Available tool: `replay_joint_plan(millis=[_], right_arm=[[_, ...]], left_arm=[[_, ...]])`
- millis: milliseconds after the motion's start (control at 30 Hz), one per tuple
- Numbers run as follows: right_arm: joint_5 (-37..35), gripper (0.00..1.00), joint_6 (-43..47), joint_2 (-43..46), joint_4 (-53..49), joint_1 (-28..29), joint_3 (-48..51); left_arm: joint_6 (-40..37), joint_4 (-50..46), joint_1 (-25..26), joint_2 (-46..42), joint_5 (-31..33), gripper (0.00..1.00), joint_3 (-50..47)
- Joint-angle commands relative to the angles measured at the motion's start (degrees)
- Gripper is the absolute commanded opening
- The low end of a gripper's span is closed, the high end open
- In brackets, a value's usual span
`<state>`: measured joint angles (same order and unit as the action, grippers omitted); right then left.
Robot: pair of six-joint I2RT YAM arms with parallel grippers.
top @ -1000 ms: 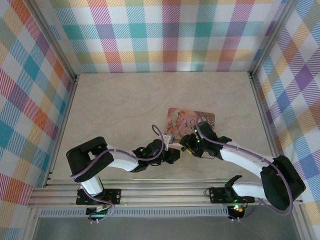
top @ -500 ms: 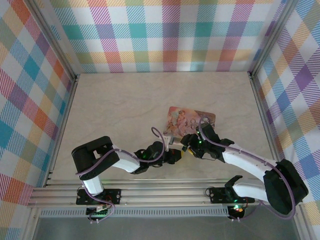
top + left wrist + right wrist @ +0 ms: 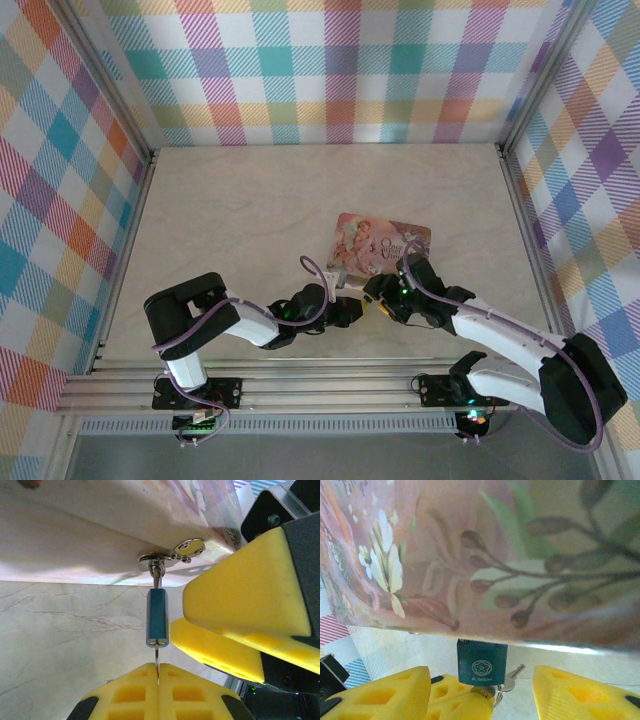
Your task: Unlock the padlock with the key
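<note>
The padlock is hanging loose from the silvery hasp (image 3: 154, 560), so my right gripper should move in and hold the padlock's body (image 3: 482, 663) tight before my left gripper turns the key.
The blue padlock (image 3: 157, 616) hangs by its thin shackle from the silvery hasp (image 3: 172, 555) on the pink picture box (image 3: 381, 240). The thin key (image 3: 157, 656) sticks out of the padlock's bottom, straight into my left gripper (image 3: 158, 672), which is shut on it. From the right wrist, the padlock (image 3: 482, 664) shows its flower-logo face below the box edge. My right gripper (image 3: 482, 699) is open, one finger on each side of the padlock, not touching it. From above, the left gripper (image 3: 350, 306) and the right gripper (image 3: 374, 293) meet at the box's near edge.
A spare silver key (image 3: 513, 672) on a ring hangs beside the padlock. The right gripper's yellow fingers (image 3: 245, 585) stand close to the right of the padlock in the left wrist view. The marbled tabletop (image 3: 240, 220) lies open to the left and behind; checked walls surround it.
The right arm has shifted slightly right and toward the near edge, its gripper still at the box's edge. The left arm has barely moved and keeps hold of the key.
</note>
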<state>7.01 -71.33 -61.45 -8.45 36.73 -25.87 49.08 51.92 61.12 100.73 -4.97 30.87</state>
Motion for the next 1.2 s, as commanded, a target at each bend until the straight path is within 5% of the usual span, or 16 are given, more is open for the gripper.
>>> replay_joint_plan(millis=[0, 367, 633, 833, 1167], right_arm=[[1.1, 0.56, -1.8, -1.7, -6.1, 0.3, 1.8], [1.7, 0.53, 1.1, -8.3, -2.0, 0.5, 0.5], [1.4, 0.42, 5.3, -9.1, -4.6, 0.8, 0.0], [0.4, 0.55, 7.4, -8.1, -7.2, 1.1, 0.4], [0.8, 0.47, 8.0, -11.1, -3.4, 1.7, 0.1]], left_arm=[[1.2, 4.3, 1.1, 1.0, 0.5, 0.00, -0.6], [1.6, 5.3, 1.0, 2.1, 0.2, 0.00, 0.0], [1.4, 5.6, 0.8, 1.5, 0.1, 0.00, -0.3], [1.4, 5.6, 0.1, 0.7, -0.7, 0.00, -0.5], [1.6, 5.7, 0.0, 0.4, -2.5, 0.00, -0.4]])
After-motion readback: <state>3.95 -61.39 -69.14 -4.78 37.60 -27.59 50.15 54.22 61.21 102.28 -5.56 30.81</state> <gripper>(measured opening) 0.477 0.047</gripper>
